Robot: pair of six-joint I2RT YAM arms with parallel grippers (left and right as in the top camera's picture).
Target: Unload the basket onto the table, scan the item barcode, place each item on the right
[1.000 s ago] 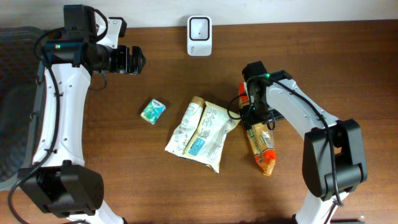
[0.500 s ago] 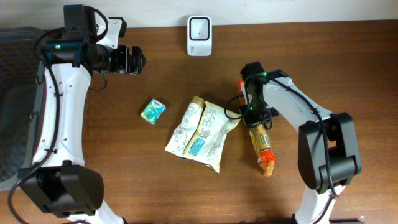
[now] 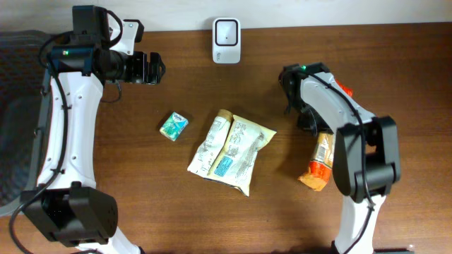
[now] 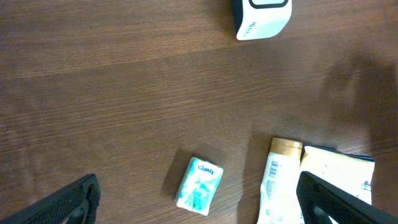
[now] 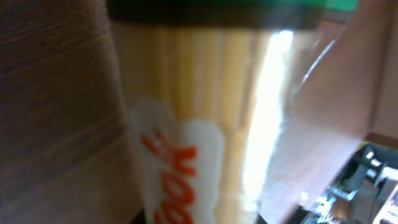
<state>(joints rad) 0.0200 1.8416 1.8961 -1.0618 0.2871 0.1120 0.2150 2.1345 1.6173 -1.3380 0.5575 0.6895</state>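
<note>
The spaghetti packet's barcode (image 3: 324,147) faces up, away from the scanner; my right gripper should lay the packet flat and regrip its opposite side.
The white barcode scanner (image 3: 226,31) stands at the table's far edge; it also shows at the top of the left wrist view as the scanner (image 4: 261,15). My right gripper (image 3: 308,121) is shut on a long spaghetti packet (image 3: 322,153) with orange ends, right of centre. That packet (image 5: 186,124) fills the right wrist view as a blur of yellow strands and orange lettering, hiding the fingers. My left gripper (image 3: 157,68) hovers open at the upper left, well apart from everything. Its dark fingers (image 4: 74,200) frame the table below.
A small teal tissue pack (image 3: 174,125) lies left of centre, seen too as the tissue pack (image 4: 199,185). Two white snack packets (image 3: 229,149) overlap at mid-table, their tops being the packets (image 4: 283,186). Dark netting (image 3: 18,92) borders the left edge.
My right gripper closed on the spaghetti packet and swung it to the right, away from the white packets; its lower end now points down-left. The left arm has not moved.
</note>
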